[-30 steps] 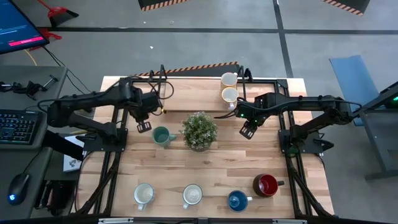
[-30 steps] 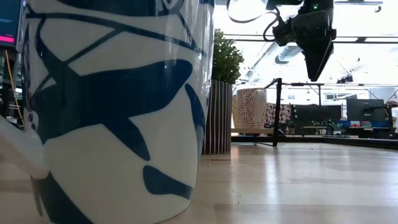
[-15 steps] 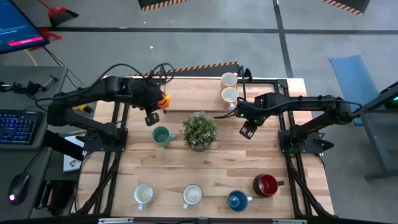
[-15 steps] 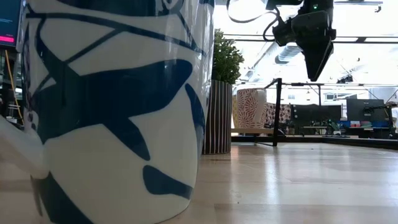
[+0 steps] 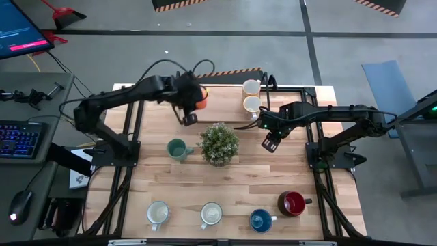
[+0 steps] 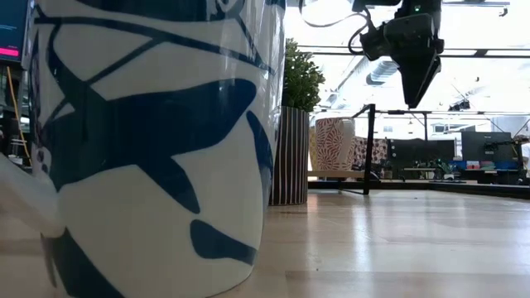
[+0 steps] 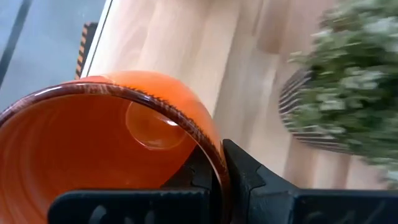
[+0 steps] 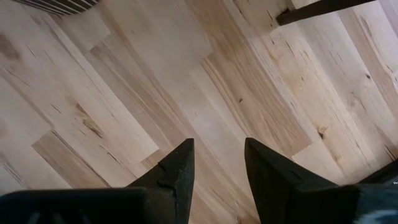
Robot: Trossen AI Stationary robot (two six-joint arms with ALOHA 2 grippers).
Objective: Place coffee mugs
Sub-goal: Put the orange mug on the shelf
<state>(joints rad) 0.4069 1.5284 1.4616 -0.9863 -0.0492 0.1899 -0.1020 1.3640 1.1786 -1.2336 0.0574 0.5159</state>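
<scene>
I keep my left gripper lowering the orange mug [image 5: 201,101], which hangs by its rim over the wooden shelf's empty end [image 5: 207,113], until the mug's base rests there.
My left gripper [image 5: 194,106] is shut on an orange mug [image 5: 201,98] and holds it in the air over the table's far part, behind the potted plant [image 5: 219,143]. A teal-green mug [image 5: 179,149] stands left of the plant. Two white mugs [image 5: 252,96] stand at the far edge. Along the near edge stand two white mugs [image 5: 184,214], a blue mug [image 5: 260,220] and a dark red mug [image 5: 292,203]. My right gripper [image 5: 272,140] hangs open above bare wood, right of the plant, pointing down. My left gripper pinches the orange mug's wall at the rim [image 7: 214,158], one finger [image 7: 202,171] inside the cup and one finger [image 7: 249,180] outside. The fingers slant down onto it. The mug is lifted clear of the table, its open mouth tilted toward the wrist.
The plant's striped pot [image 6: 290,157] stands mid-table. The low view is filled on its left by a white mug with blue markings [image 6: 149,141], with a patterned mug [image 6: 334,145] farther back. Bare wood [image 5: 205,181] lies between the plant and the near row.
My left gripper has carried the orange mug toward the table's far edge and to the right, from beside the teal-green mug to behind the plant, rising a little and tipping. The mug has stayed in the hold, clear of the table.
</scene>
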